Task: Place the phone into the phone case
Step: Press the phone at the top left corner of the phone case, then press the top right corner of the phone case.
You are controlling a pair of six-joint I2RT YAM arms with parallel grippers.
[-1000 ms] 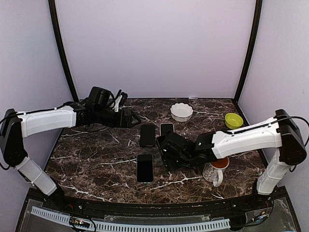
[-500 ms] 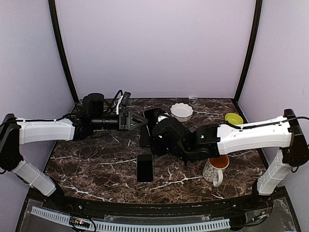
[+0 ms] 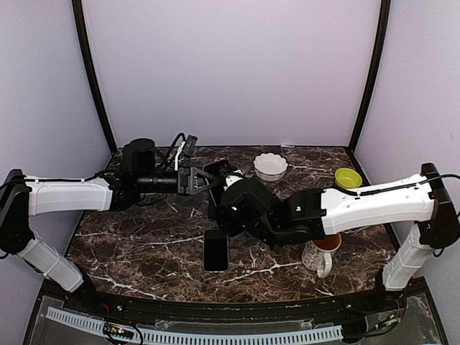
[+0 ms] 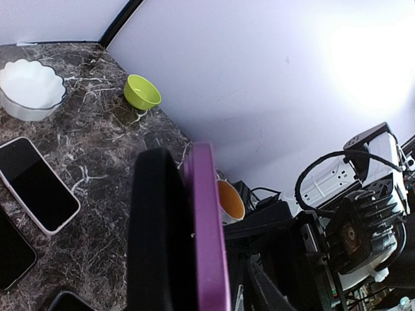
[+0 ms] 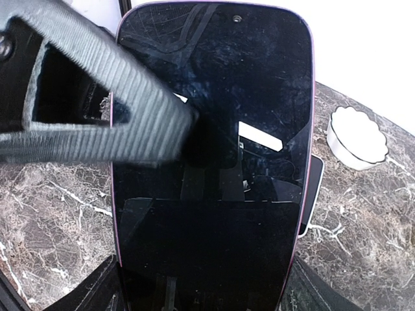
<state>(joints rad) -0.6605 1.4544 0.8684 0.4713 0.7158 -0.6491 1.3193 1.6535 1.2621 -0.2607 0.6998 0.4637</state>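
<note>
My right gripper's fingers straddle the phone's long sides (image 5: 117,227). That gripper should leave the phone to my left gripper, turn, and pinch the opposite edge (image 5: 310,142) from front to back.
The phone (image 5: 211,162), glossy black with a thin purple rim, is held up off the table by its long sides in my right gripper (image 5: 207,285). From above it shows as a dark slab (image 3: 219,172) between the two arms. My left gripper (image 3: 208,178) has come to its top end. One of its ribbed fingers (image 5: 110,110) lies across the screen. In the left wrist view the phone's purple edge (image 4: 207,233) stands against its own black face. I cannot tell which flat slab on the table is the phone case.
A dark slab (image 3: 215,249) lies near the front, another (image 3: 213,208) partly under the right arm, and a white-rimmed one (image 4: 35,184) beneath the held phone. A white bowl (image 3: 270,165), a green bowl (image 3: 348,177) and a mug (image 3: 321,253) stand to the right.
My right arm has lifted the phone from the table and carried it left. My left gripper swung in to the phone's top end and its jaws have narrowed around it.
</note>
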